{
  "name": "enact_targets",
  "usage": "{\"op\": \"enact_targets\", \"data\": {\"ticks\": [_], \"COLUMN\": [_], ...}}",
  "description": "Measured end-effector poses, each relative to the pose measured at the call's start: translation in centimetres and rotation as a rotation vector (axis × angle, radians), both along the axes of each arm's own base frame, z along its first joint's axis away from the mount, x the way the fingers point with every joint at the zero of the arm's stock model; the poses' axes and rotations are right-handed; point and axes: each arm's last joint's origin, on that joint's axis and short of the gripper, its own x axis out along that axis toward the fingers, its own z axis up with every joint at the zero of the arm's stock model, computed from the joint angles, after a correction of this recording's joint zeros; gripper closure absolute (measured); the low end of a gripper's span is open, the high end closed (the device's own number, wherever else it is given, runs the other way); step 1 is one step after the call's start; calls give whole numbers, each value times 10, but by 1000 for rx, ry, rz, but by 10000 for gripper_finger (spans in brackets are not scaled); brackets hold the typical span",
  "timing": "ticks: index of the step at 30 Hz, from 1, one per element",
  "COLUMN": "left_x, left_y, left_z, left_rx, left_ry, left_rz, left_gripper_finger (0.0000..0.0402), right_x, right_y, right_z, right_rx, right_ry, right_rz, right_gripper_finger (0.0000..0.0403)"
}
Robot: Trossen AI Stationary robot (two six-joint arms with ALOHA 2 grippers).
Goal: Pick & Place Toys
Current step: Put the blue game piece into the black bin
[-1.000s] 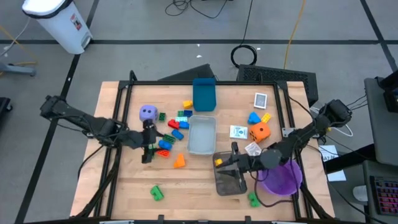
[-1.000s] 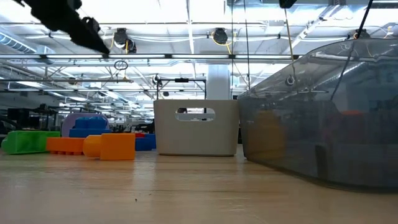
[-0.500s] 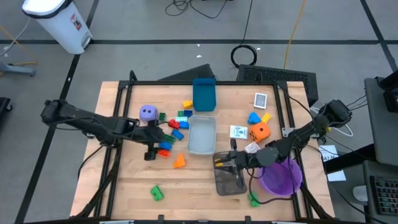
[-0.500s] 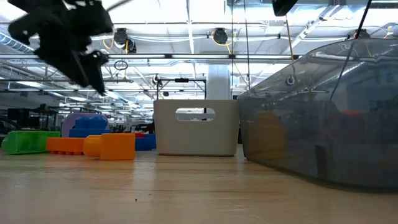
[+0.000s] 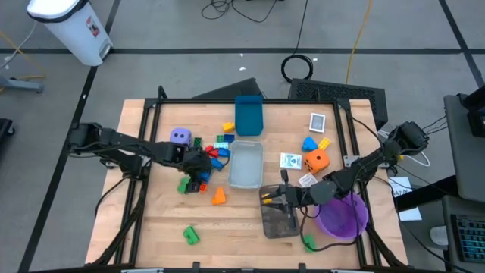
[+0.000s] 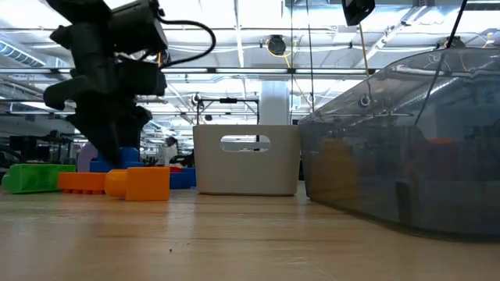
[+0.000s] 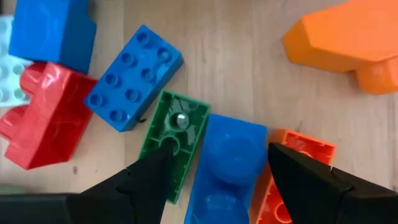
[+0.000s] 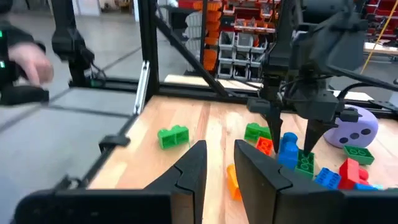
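Note:
The robot's left gripper should pass the blue rounded brick (image 7: 229, 163) to the right gripper above the light grey tray (image 5: 245, 164), because the brick lies in the pile far from the right gripper.
A pile of bricks lies left of centre: a blue rounded brick (image 7: 227, 162), an upturned green brick (image 7: 174, 140), an orange one (image 7: 298, 149), a blue studded one (image 7: 134, 78) and red ones (image 7: 43, 118). My left gripper (image 5: 198, 174) is open and points down over the pile. Its fingers (image 7: 149, 180) stand on either side of the blue rounded brick, low over the table; the right wrist view (image 8: 292, 146) shows this too. My right gripper (image 5: 269, 197) is nearly closed and empty over the dark grey tray (image 5: 279, 220). The purple die (image 5: 179, 137) and the orange die (image 5: 317, 160) rest on the table.
A light grey tray (image 5: 245, 163) and a blue bin (image 5: 248, 115) stand mid-table, and a purple bowl (image 5: 342, 216) at the right front. An orange wedge (image 5: 218, 196), green bricks (image 5: 189, 235) (image 5: 308, 243) and cards (image 5: 291, 161) lie about. A black frame rims the table.
My left gripper has gone toward the table's right edge and come down onto the brick pile, and now stands astride the blue rounded brick. A green brick that it stood over now shows beside it.

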Motion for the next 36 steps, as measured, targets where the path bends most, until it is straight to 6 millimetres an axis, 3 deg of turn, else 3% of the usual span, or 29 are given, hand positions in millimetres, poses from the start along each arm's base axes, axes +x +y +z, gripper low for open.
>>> {"op": "enact_targets", "data": {"ticks": [6, 17, 23, 28, 36], "left_x": [2, 8, 21, 29, 45], "left_y": [6, 12, 13, 13, 13], "left_z": [-5, 3, 32, 70, 120], "left_rx": [-26, -22, 2, 35, 81], "left_ry": [20, -17, -95, -190, -401], "left_rz": [12, 27, -19, -66, -136], "left_gripper_finger": [144, 261, 261, 241, 260], "right_x": [0, 7, 13, 17, 18], "right_y": [0, -15, -31, -40, -43], "right_z": [-2, -2, 5, 12, 17], "right_rx": [-82, -197, -272, -360, -462], "right_ry": [13, -5, -56, -116, -167], "right_rz": [10, -27, -79, -111, -121], "right_gripper_finger": [330, 330, 330, 330, 330]}}
